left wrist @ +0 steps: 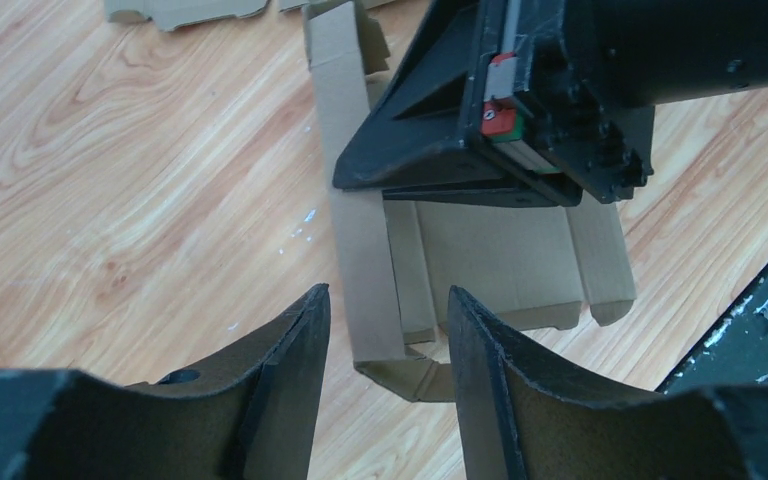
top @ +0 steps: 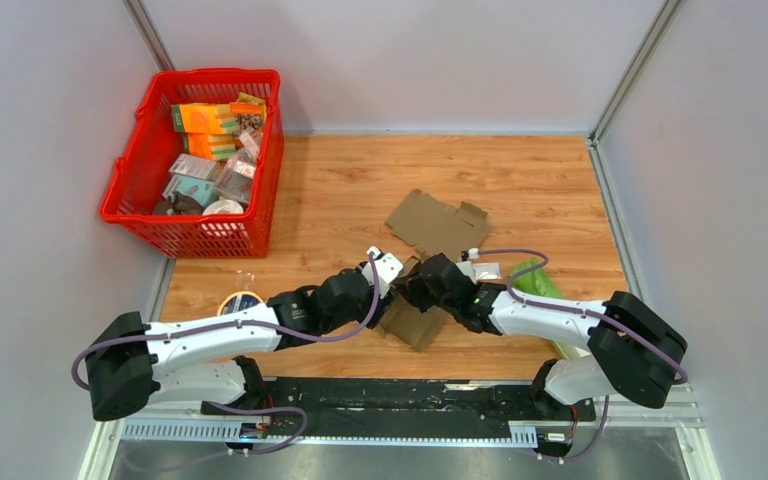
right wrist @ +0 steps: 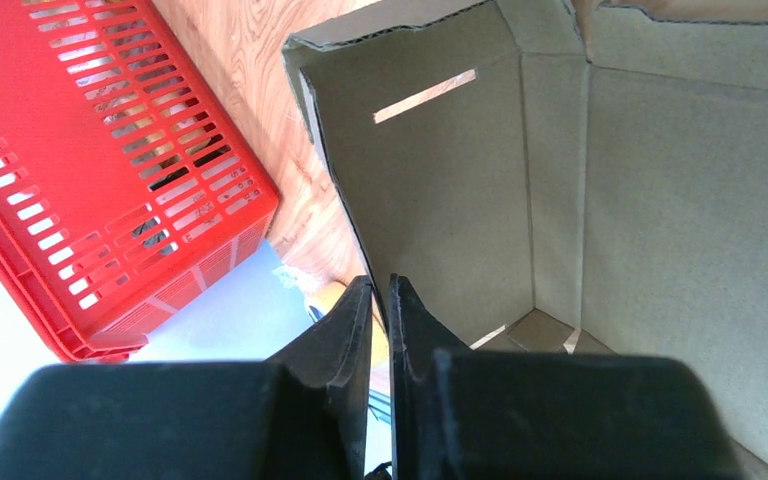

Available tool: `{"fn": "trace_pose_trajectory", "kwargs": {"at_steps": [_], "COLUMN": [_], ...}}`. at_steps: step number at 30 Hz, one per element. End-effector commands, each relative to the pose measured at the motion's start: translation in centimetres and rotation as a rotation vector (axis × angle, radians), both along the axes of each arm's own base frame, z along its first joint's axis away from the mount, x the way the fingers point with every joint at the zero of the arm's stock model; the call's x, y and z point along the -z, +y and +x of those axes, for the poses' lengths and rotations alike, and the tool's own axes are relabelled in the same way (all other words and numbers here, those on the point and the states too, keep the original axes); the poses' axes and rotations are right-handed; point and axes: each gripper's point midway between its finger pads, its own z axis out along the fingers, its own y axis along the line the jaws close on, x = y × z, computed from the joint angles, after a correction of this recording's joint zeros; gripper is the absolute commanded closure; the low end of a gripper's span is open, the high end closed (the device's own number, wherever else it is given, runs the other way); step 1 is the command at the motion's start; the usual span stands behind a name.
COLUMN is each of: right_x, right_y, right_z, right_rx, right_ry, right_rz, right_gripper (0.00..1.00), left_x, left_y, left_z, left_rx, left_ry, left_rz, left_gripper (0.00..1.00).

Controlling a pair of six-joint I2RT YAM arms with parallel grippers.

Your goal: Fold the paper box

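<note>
The robot's right gripper pinches the box's raised side [left wrist: 365, 265] while the box's near corner [left wrist: 422, 342] hangs open, so the left gripper should hold the side and the right gripper reach into that corner.
The brown paper box [top: 415, 322] lies part-folded on the wooden table between both arms. In the left wrist view, the box [left wrist: 480, 250] has its side walls raised, and my left gripper [left wrist: 388, 295] stands open just short of its near corner, holding nothing. My right gripper [top: 422, 285] reaches into the box from the right, and its black body [left wrist: 520, 100] covers the box's far part. In the right wrist view, the right gripper [right wrist: 381, 285] has its fingers almost together, with the thin edge of a raised box wall [right wrist: 440, 200] between them.
A second flat cardboard blank [top: 438, 222] lies behind the box. A red basket [top: 200, 165] full of small packets stands at the back left. A tape roll [top: 240, 302] lies near the left arm. A green object [top: 535, 280] sits beside the right arm.
</note>
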Motion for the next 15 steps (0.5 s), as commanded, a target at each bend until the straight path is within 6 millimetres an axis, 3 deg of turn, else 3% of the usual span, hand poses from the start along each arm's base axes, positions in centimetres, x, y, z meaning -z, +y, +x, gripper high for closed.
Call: {"fn": "trace_pose_trajectory", "kwargs": {"at_steps": [1, 2, 10, 15], "right_x": [2.6, 2.5, 2.3, 2.4], "right_y": [-2.0, -2.0, -1.3, -1.3], "right_z": [-1.4, -1.5, -1.9, -2.2], "right_rx": [0.019, 0.019, 0.0, -0.026], "right_ry": [0.099, 0.099, 0.12, 0.116], "right_rz": [-0.114, -0.118, -0.076, -0.077], "right_gripper": [0.86, 0.92, 0.93, 0.84], "left_x": [-1.9, -1.7, -0.2, -0.5], "left_y": [-2.3, -2.3, -2.2, -1.7], "left_z": [0.6, 0.8, 2.6, 3.5], "left_rx": [0.066, 0.061, 0.022, -0.024], "left_ry": [-0.056, -0.06, -0.121, -0.161], "left_rz": [-0.047, -0.04, 0.031, 0.051], "left_gripper": [0.44, 0.44, 0.48, 0.64]}}
